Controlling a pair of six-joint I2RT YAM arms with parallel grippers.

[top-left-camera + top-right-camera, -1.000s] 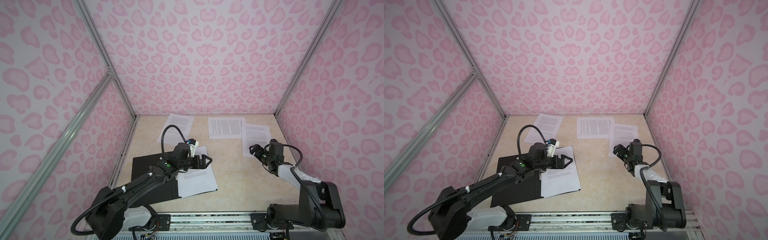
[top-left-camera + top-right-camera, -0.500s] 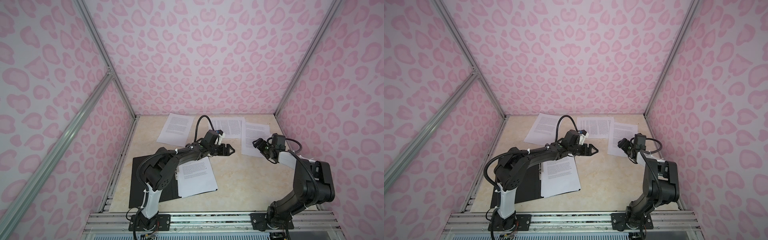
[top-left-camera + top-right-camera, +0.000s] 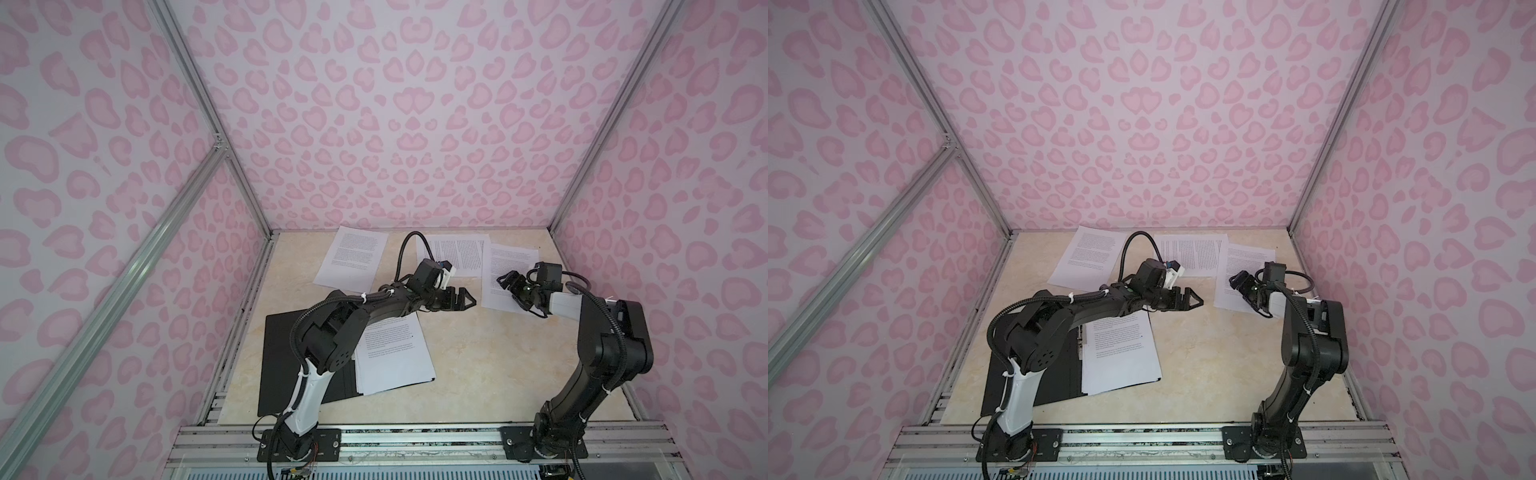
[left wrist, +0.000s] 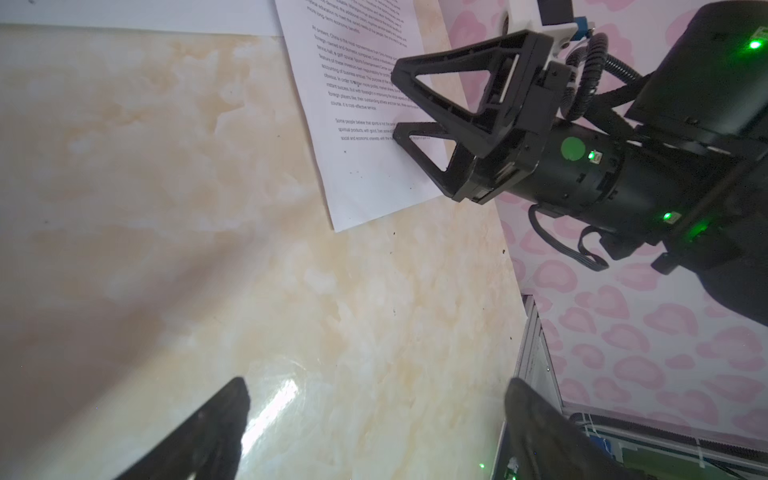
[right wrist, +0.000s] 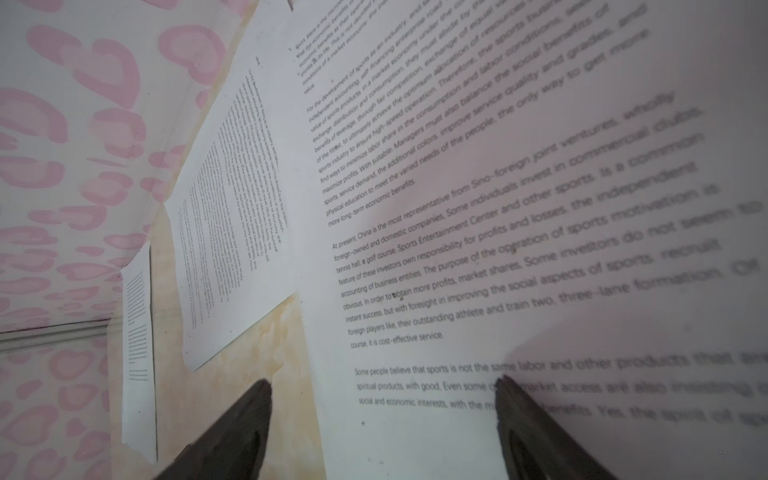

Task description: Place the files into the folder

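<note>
The file [image 3: 508, 261] under my right gripper lies flat, far from the folder, so next my right gripper slides it to my left gripper, which will take its edge [image 3: 485, 294].
The folder [image 3: 278, 353] lies open at the front left, black inside up. A stack of printed files [image 3: 395, 353] rests on its right half, the folder's black edge showing just past it. Three more files lie at the back: left [image 3: 353, 257], middle [image 3: 461, 253] and right [image 3: 505, 286]. My left gripper [image 3: 467, 299] hangs open over bare table between the stack and the right sheet, nothing in it. My right gripper [image 3: 505, 280] is open low over the right sheet [image 5: 457, 208], both fingers [image 5: 511, 399] above the paper.
Pink patterned walls [image 3: 415, 124] close in the back and both sides; the right sheet lies near the right wall. An aluminium rail [image 3: 415, 436] runs along the front and holds both arm bases. The tabletop [image 3: 478, 374] is beige marble.
My left gripper has left the stack on the folder and swung right and back toward the right sheet. The right gripper has moved a little back over that sheet. The right sheet has slid slightly back and left; the other papers have not moved.
</note>
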